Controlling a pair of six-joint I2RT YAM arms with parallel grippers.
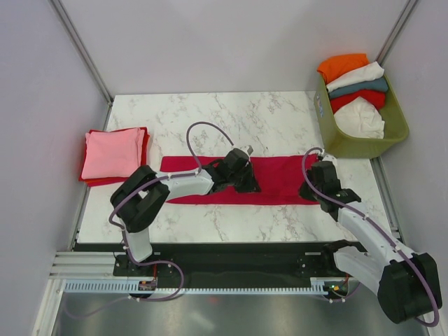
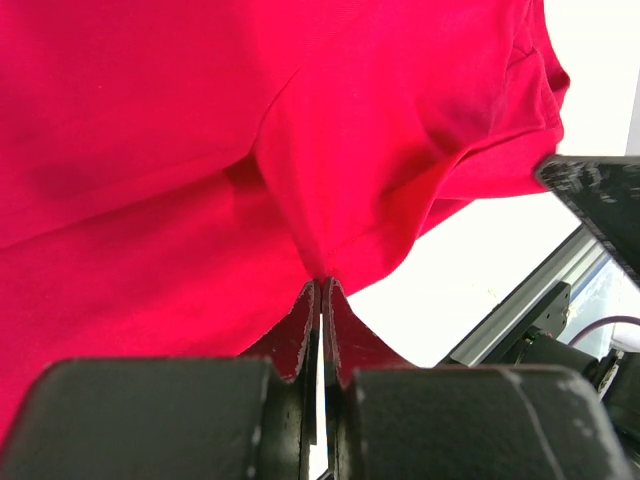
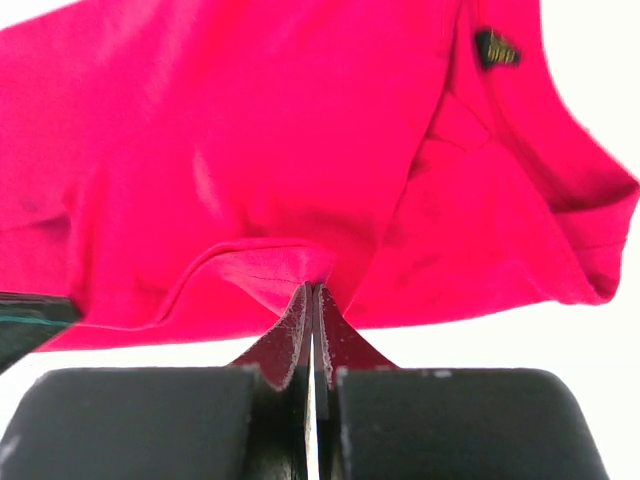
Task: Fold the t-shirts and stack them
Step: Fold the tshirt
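The crimson t-shirt (image 1: 276,176) is lying crosswise. Next, my right gripper will press, closed, on its collar end (image 1: 297,175) and my left gripper on its hem end to turn the t-shirt before the next fold.
The crimson t-shirt (image 1: 280,178) lies folded into a long strip across the middle of the marble table (image 1: 210,115). My left gripper (image 1: 249,187) is at the strip's near edge around its middle; in the left wrist view the gripper (image 2: 322,283) is shut on a pinch of the crimson cloth (image 2: 200,150). At the strip's right end my right gripper (image 1: 309,190) is likewise shut (image 3: 312,288), on a fold of the crimson cloth (image 3: 250,150). A folded pink t-shirt (image 1: 112,152) rests on a folded red one (image 1: 105,180) at the left.
An olive-green basket (image 1: 360,148) at the back right holds an orange t-shirt (image 1: 341,66), a white one (image 1: 358,75), a teal one (image 1: 364,87), a red one (image 1: 365,99) and another white one (image 1: 362,119). Grey walls enclose the table.
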